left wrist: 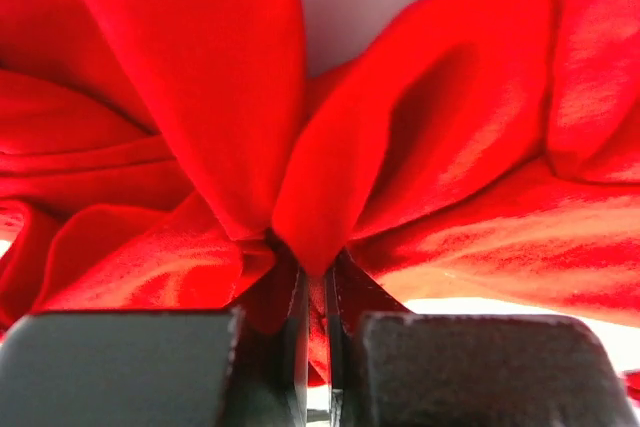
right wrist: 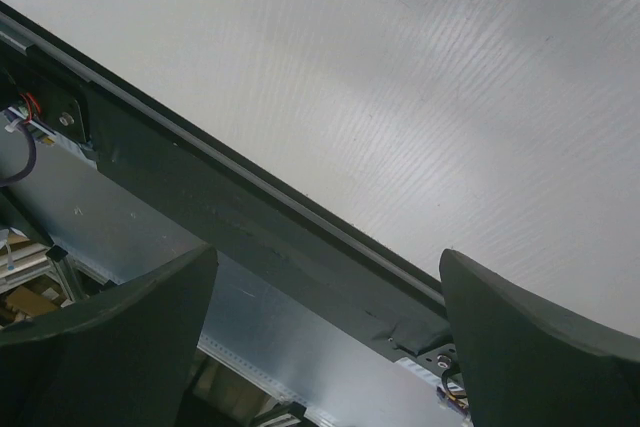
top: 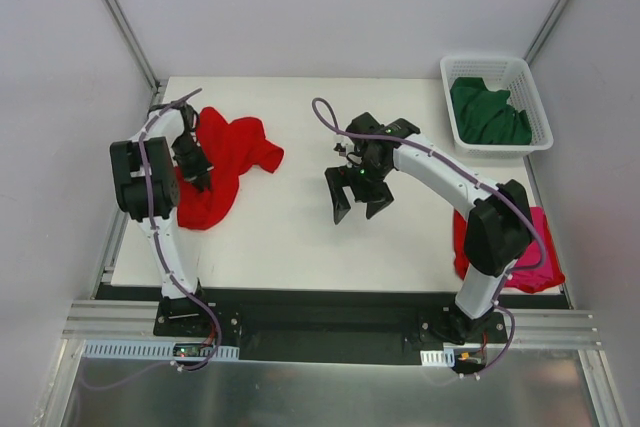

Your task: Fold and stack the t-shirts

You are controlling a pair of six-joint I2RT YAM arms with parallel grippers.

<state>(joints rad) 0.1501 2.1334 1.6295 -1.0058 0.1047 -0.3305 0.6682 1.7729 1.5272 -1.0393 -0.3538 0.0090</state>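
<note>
The crumpled red t-shirt (top: pixel 228 155) is at the table's side, far from my right gripper, so next my left gripper brings it toward the table's middle (top: pixel 288 205) before I fold.
A crumpled bright red t-shirt (top: pixel 226 162) lies at the table's left side. My left gripper (top: pixel 200 180) sits on its left part, shut on a pinched fold of the red t-shirt (left wrist: pixel 330 197), which fills the left wrist view. Over the table's middle my right gripper (top: pixel 359 209) hangs open with nothing between its fingers (right wrist: pixel 110 337); the right wrist view shows only bare table and its near edge. A dark green t-shirt (top: pixel 488 113) lies bunched in the white basket. A magenta-pink t-shirt (top: pixel 541 257) lies at the near right, partly hidden behind the right arm.
The white lattice basket (top: pixel 530 87) stands at the back right corner. White walls close in the table on three sides. A black rail (right wrist: pixel 250 217) and metal frame run along the near edge, by the arm bases.
</note>
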